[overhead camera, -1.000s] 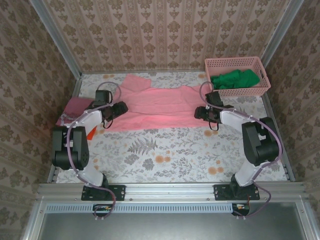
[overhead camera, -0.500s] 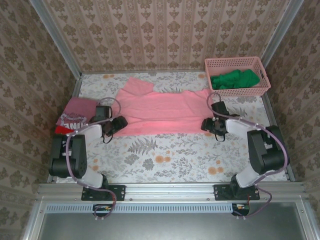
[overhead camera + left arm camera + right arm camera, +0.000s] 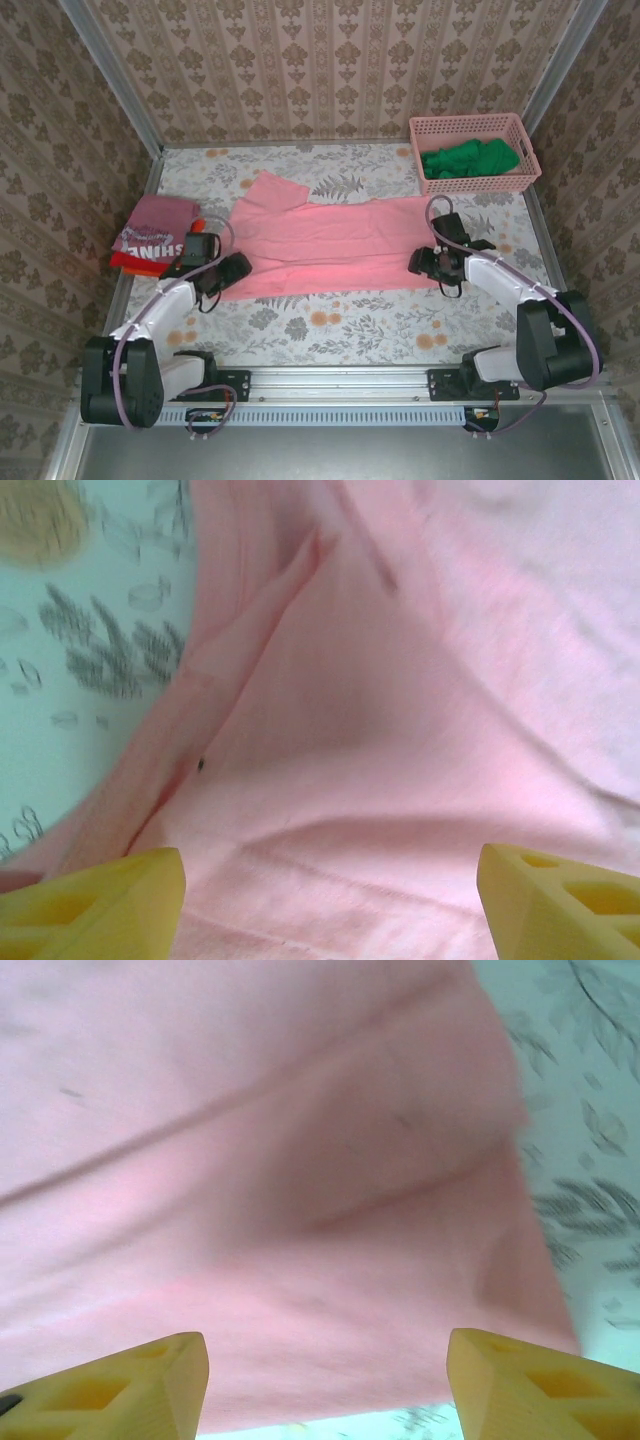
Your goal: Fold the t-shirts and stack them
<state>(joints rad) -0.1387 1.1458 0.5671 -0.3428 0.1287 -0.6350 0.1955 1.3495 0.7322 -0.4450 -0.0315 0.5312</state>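
Observation:
I should leave the salmon-pink t-shirt's near corner and take the sleeve's side edge (image 3: 249,194) first with my left gripper, because the sleeve (image 3: 277,191) sticks out past the t-shirt's far edge.
A salmon-pink t-shirt (image 3: 330,238) lies spread flat across the middle of the table, one sleeve (image 3: 268,190) pointing to the far left. My left gripper (image 3: 234,268) sits low at the shirt's near-left corner, my right gripper (image 3: 422,262) at its near-right edge. In the left wrist view my gripper (image 3: 330,900) stands open, the yellow fingers (image 3: 100,900) wide apart over the pink cloth (image 3: 400,730). In the right wrist view my gripper (image 3: 325,1385) is open too, over the shirt's hem (image 3: 300,1260). A folded dusty-red t-shirt (image 3: 152,232) with white lettering rests at the left on an orange-red one (image 3: 124,262).
A pink lattice basket (image 3: 465,122) stands at the far right corner with green cloth (image 3: 468,160) in it. Patterned walls close in the table's far and side edges. The flowered tabletop (image 3: 340,320) lies bare in front of the shirt.
Both grippers have drawn back toward the near edge, dragging the pink shirt with them. It now lies flatter and nearer. The folded shirts at the left have come into full view.

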